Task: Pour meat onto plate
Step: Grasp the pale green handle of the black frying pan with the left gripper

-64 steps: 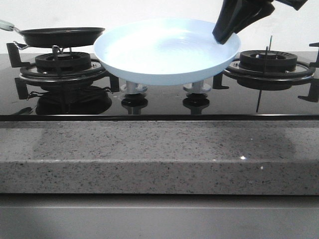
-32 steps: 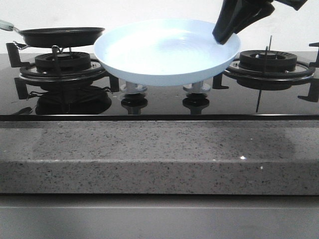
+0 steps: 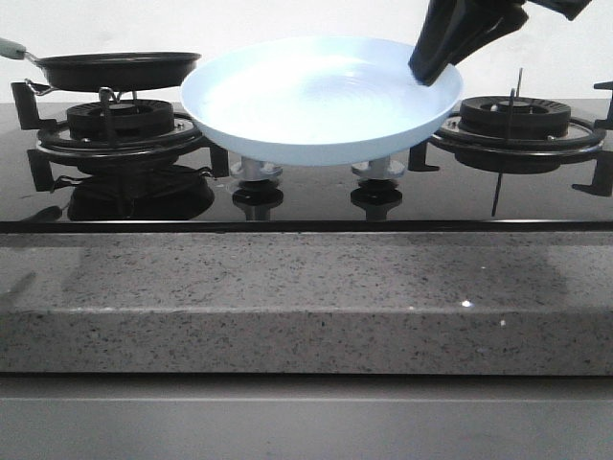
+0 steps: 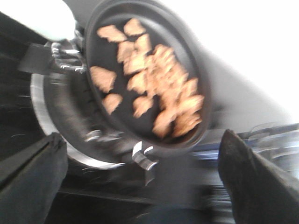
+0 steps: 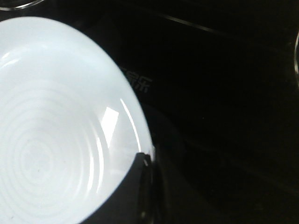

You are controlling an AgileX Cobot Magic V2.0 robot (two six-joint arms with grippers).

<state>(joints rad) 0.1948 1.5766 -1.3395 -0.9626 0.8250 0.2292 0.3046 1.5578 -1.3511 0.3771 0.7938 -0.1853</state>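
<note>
The meat will all slide out of the black frying pan when I pour, because clean dark gaps show between the separate pieces.
The pale-blue plate hangs tilted above the middle of the hob. My right gripper is shut on its far right rim. In the right wrist view one dark finger lies over the rim of the plate. The meat, several orange-brown pieces, lies in the black frying pan, which sits on the left burner in the front view. My left gripper is open and empty, its fingers spread wide on the near side of the pan. It is out of the front view. The left wrist view is blurred.
A left burner and a right burner with black grates stand on the glossy black hob. Two knobs sit under the plate. The pan's pale handle points left. A speckled grey counter runs along the front.
The plate and my right gripper have stayed put. A faint shadow has appeared on the counter's left end.
</note>
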